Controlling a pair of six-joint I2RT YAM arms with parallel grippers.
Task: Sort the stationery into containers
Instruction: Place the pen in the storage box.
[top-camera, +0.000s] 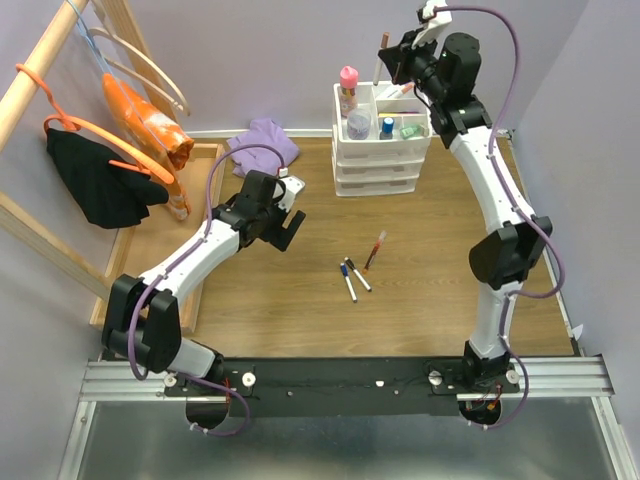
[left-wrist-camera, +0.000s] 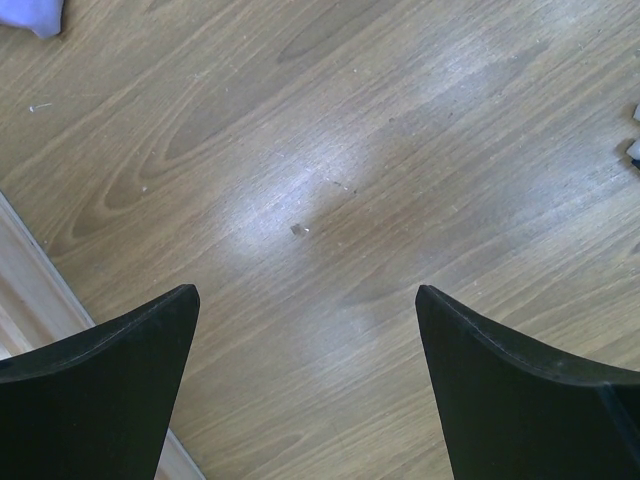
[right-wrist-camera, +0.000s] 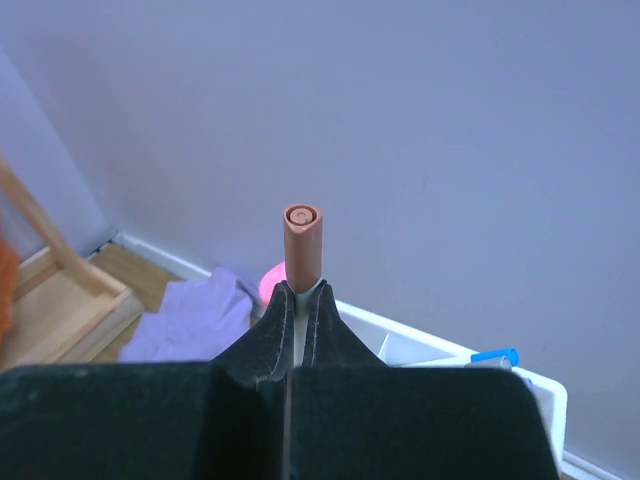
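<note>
The brown-capped marker is upright above the back compartment with other markers (top-camera: 394, 91). My right gripper should now move it down until its lower end is inside, then let go.
My right gripper (top-camera: 392, 66) is shut on a thin white marker with a brown cap (right-wrist-camera: 302, 243), held upright above the back of the white drawer unit's divided top tray (top-camera: 376, 107). The marker also shows in the top view (top-camera: 381, 50). The tray holds a pink-capped clear tub of coloured sticks (top-camera: 348, 86), a grey round jar (top-camera: 359, 125), a blue-capped item (top-camera: 387, 127) and a mint highlighter (top-camera: 410, 130). Three thin markers lie on the table: a red one (top-camera: 375, 250) and two dark-capped ones (top-camera: 353, 279). My left gripper (top-camera: 290, 226) is open and empty over bare wood (left-wrist-camera: 307, 295).
A purple cloth (top-camera: 265, 142) lies left of the drawer unit. A long wooden tray (top-camera: 150, 235) runs along the left side under a clothes rack with hangers, an orange garment (top-camera: 145, 120) and a black one (top-camera: 95, 180). Walls stand close behind and to the right.
</note>
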